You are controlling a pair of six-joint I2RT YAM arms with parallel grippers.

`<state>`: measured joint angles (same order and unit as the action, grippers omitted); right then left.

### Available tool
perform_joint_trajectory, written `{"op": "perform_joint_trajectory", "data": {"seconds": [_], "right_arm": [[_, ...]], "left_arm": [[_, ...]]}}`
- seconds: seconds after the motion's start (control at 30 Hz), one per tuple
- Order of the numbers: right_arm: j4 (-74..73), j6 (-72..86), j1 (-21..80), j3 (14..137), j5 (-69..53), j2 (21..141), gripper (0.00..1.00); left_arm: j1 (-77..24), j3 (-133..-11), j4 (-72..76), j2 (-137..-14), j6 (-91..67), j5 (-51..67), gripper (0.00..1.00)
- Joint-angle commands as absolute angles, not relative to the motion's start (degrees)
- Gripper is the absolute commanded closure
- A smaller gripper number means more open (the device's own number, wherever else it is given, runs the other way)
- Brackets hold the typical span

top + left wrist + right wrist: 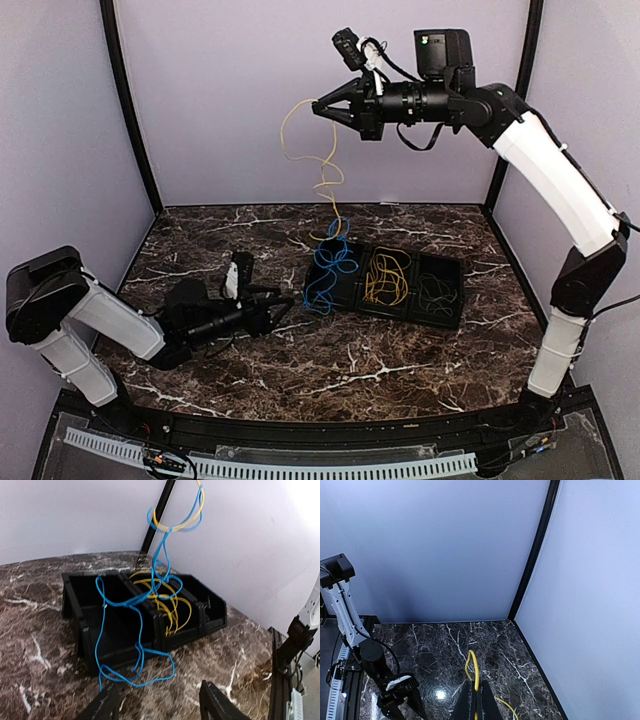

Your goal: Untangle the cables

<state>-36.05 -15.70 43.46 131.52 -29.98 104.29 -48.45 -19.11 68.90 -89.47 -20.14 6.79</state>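
Observation:
The blue cable (335,262) only hangs from the yellow cable's lowest loop (328,238), so I expect it to come loose in a loopy clump when the robot pulls.
My right gripper (318,106) is raised high over the table and shut on a yellow cable (296,130), seen between its closed fingers in the right wrist view (476,672). The yellow cable hangs down, tangled with a blue cable (330,262) that drapes over the left end of the black tray (455,300). More yellow cable (385,278) lies in the middle compartment, a dark grey cable (434,290) in the right one. My left gripper (287,309) is open and empty, low on the table left of the tray. In the left wrist view (157,705) the blue cable (137,667) lies just ahead of it.
Dark marble tabletop (400,370) walled by purple panels with black corner posts (130,110). The left arm's body lies low across the table's left side. A white perforated strip (270,462) runs along the near edge.

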Motion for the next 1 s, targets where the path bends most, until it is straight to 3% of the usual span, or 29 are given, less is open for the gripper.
{"op": "perform_joint_trajectory", "data": {"seconds": [0.0,0.27,0.37,0.43,0.73,0.97], "right_arm": [[-33.9,-14.2,44.4,131.2,-33.2,103.9,1.00],[-33.8,-14.2,45.1,131.2,-33.0,103.5,1.00],[-33.9,-14.4,45.1,131.0,-32.7,103.4,1.00],[-34.0,-14.6,45.1,131.1,-32.3,103.3,1.00],[-34.8,-15.6,45.1,132.2,-31.4,104.3,1.00],[-35.0,-15.6,45.1,132.6,-31.7,105.2,1.00]], "left_arm": [[-48.8,-27.3,71.1,-90.8,-19.2,8.8,0.42],[-48.7,-41.3,62.6,-100.1,-19.4,10.1,0.43],[-48.8,-44.0,62.5,-102.1,-20.2,12.6,0.59],[-48.7,-44.5,63.0,-103.2,-20.9,13.8,0.63],[-48.8,-37.5,74.6,-102.9,-23.4,18.5,0.50],[-49.2,-35.3,79.3,-102.4,-23.5,21.9,0.48]]}}
